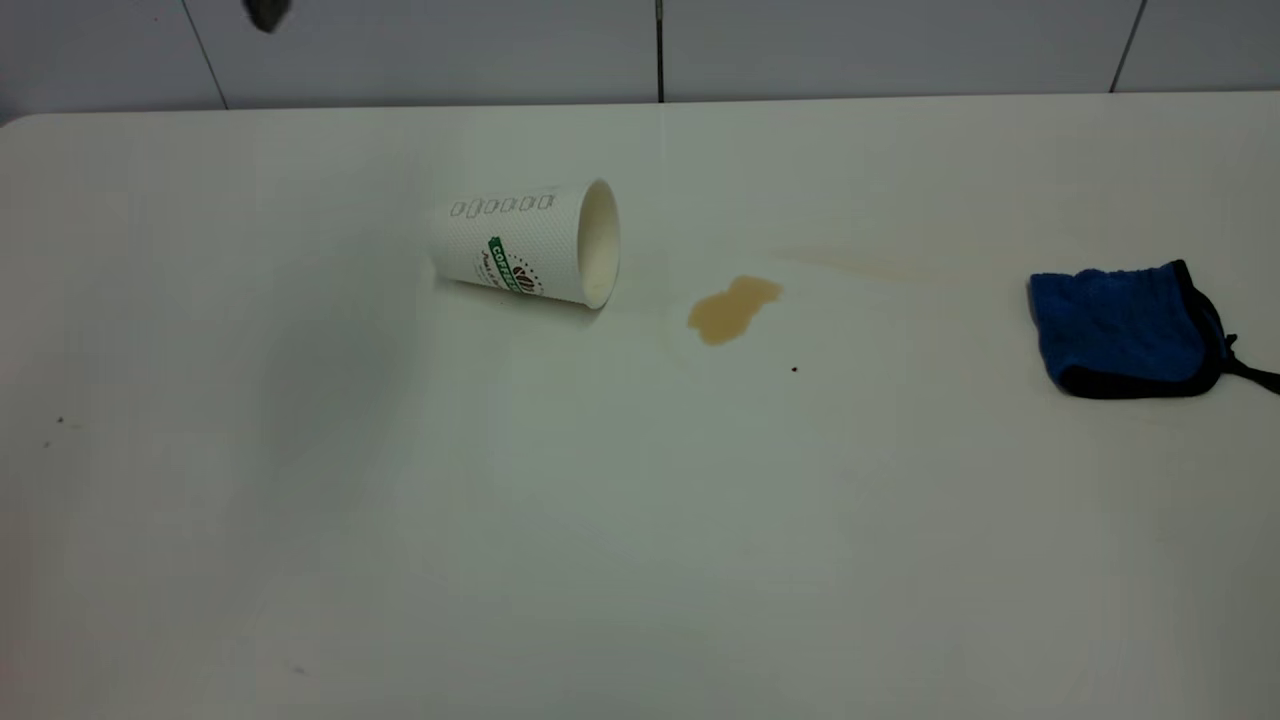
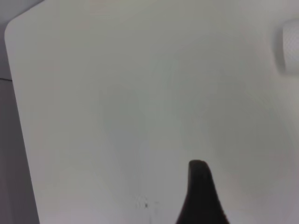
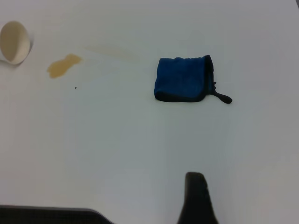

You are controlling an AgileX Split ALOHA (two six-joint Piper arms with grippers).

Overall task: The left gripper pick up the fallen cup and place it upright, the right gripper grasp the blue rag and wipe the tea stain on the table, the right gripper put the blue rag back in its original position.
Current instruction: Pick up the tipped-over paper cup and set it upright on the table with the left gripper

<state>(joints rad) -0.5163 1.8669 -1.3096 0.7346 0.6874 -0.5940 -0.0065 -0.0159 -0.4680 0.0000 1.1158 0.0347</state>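
Observation:
The fallen cup's opening [image 1: 599,245] faces open space by the tea stain. I keep bringing my left gripper toward the cup's upper rim [image 1: 599,184] until my fingers straddle it.
The cup [image 1: 525,245] lies on its side on the table [image 1: 400,500], left of centre, with its mouth toward the tea stain [image 1: 733,308]. The blue rag [image 1: 1125,330] lies folded at the right edge. A small dark part of my left gripper [image 1: 268,12] shows at the top left, high and behind the cup. In the left wrist view a black tip of the left gripper [image 2: 201,186] hangs over bare table, with the cup [image 2: 290,49] far off at the edge. My right gripper [image 3: 196,196] is well short of the rag [image 3: 183,79], stain [image 3: 63,66] and cup [image 3: 15,42].
A tiny dark speck [image 1: 795,369] lies just in front of the stain. A faint pale streak [image 1: 880,265] runs between the stain and the rag. The table's far edge [image 1: 640,100] meets a tiled wall, and its rounded corner [image 2: 14,28] shows in the left wrist view.

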